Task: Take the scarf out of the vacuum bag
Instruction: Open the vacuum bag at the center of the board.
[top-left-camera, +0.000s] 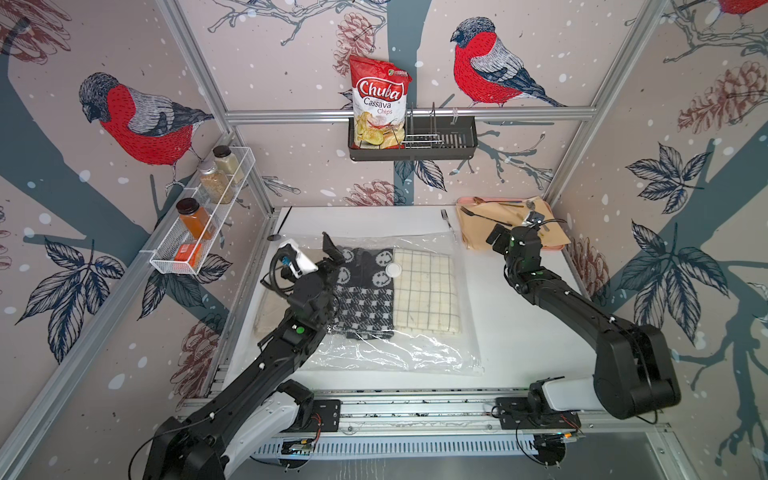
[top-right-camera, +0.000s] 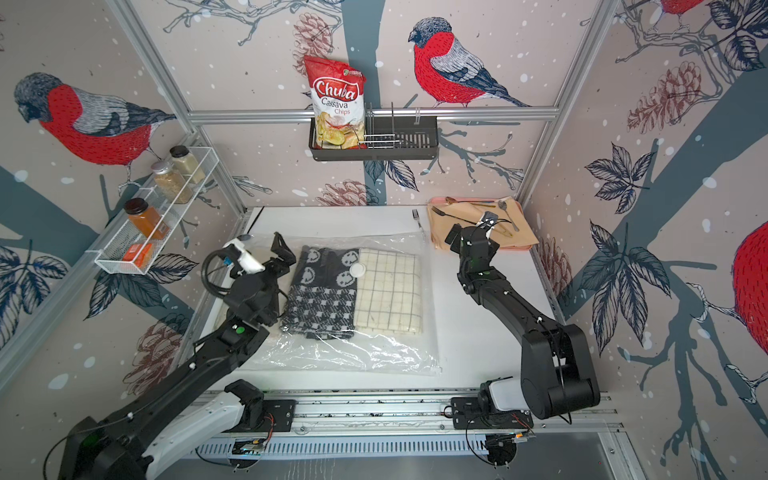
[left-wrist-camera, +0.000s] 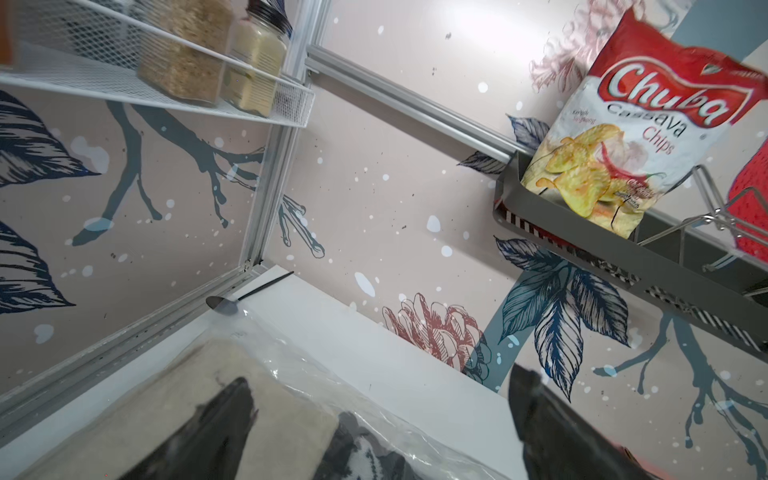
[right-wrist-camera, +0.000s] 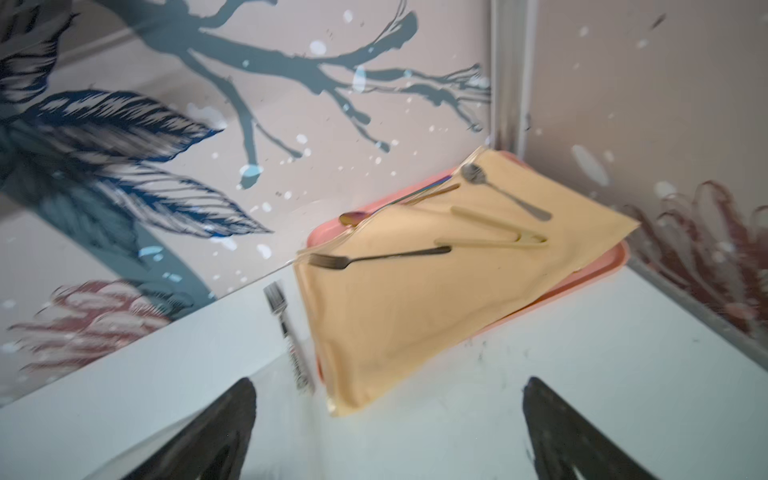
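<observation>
The robot's left gripper is hovering by the beige cloth (top-left-camera: 270, 310), a long way from the bag's edge (top-left-camera: 468, 276) beside the cream checked cloth, so it should go to that edge and join the right gripper there.
The vacuum bag (top-left-camera: 395, 357) (top-right-camera: 353, 357) lies flat mid-table, clear and crinkly, with a white valve cap (top-left-camera: 393, 270) on top. Inside lie three folded cloths side by side. The middle one, a black-and-white knitted scarf (top-left-camera: 365, 299) (top-right-camera: 322, 295), sits between a beige cloth (left-wrist-camera: 174, 399) and a cream checked cloth (top-left-camera: 426, 291). My left gripper (top-left-camera: 332, 255) (top-right-camera: 281, 257) (left-wrist-camera: 380, 380) hovers open over the bag's far left part, above the beige cloth and the scarf's far end (left-wrist-camera: 365, 453). My right gripper (top-left-camera: 515, 227) (top-right-camera: 471, 226) (right-wrist-camera: 390, 384) is open and empty, off the bag near the back right.
A pink tray (top-left-camera: 559, 247) (right-wrist-camera: 582, 278) at the back right holds a tan cloth with cutlery. A fork (top-left-camera: 446, 220) lies on the table beside it. A spoon (left-wrist-camera: 224, 305) lies in the back left corner. On the walls hang a spice rack (top-left-camera: 199, 253) and a black basket (top-left-camera: 457, 149) holding a chips bag.
</observation>
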